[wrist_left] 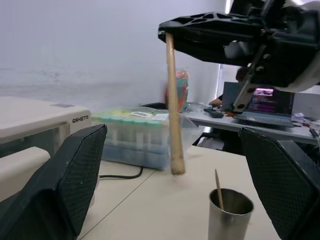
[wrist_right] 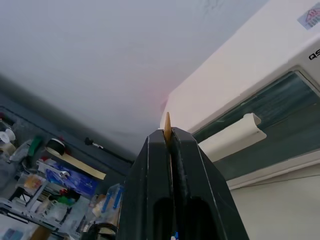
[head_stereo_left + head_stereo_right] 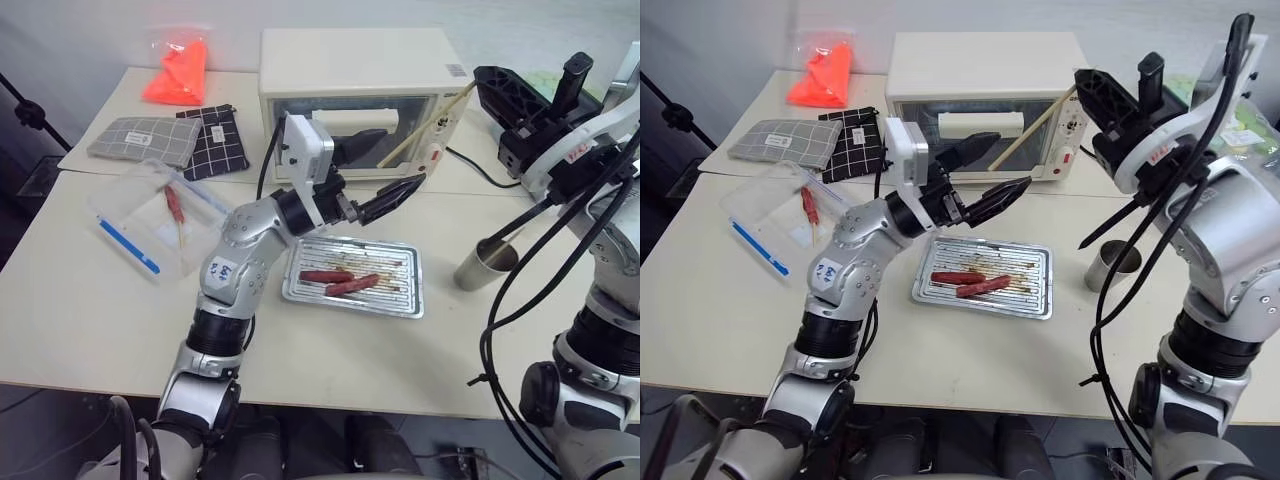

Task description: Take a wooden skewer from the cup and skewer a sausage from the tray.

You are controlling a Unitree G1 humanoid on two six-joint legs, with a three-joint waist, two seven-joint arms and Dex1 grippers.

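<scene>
My right gripper holds the wooden skewer near its pointed tip (image 2: 167, 122). My left gripper should take the skewer's blunt end (image 3: 382, 164) before my right gripper picks up a sausage.
My right gripper (image 3: 1081, 80) is shut on a wooden skewer (image 3: 1032, 130), held in the air in front of the toaster oven with its free end slanting down toward my left gripper. In the right wrist view the skewer's tip (image 2: 167, 123) pokes out past the closed fingers. My left gripper (image 3: 403, 157) hangs open above the tray (image 3: 406, 301), and the skewer's lower end (image 1: 173, 115) lies ahead of its spread fingers, touching neither. Two reddish-brown sausages (image 3: 327, 276) (image 3: 353, 285) lie side by side in the tray. The steel cup (image 3: 486, 264) stands right of the tray with another skewer (image 1: 218, 183) in it.
A cream toaster oven (image 3: 350, 70) stands behind the tray, its cable running right. A clear plastic box (image 3: 150, 225) with a blue strip lies at the left. Two cloth pouches (image 3: 140, 140) and an orange bag (image 3: 178, 70) lie far left. A box of green-capped tubes (image 1: 134, 142) stands beyond the cup.
</scene>
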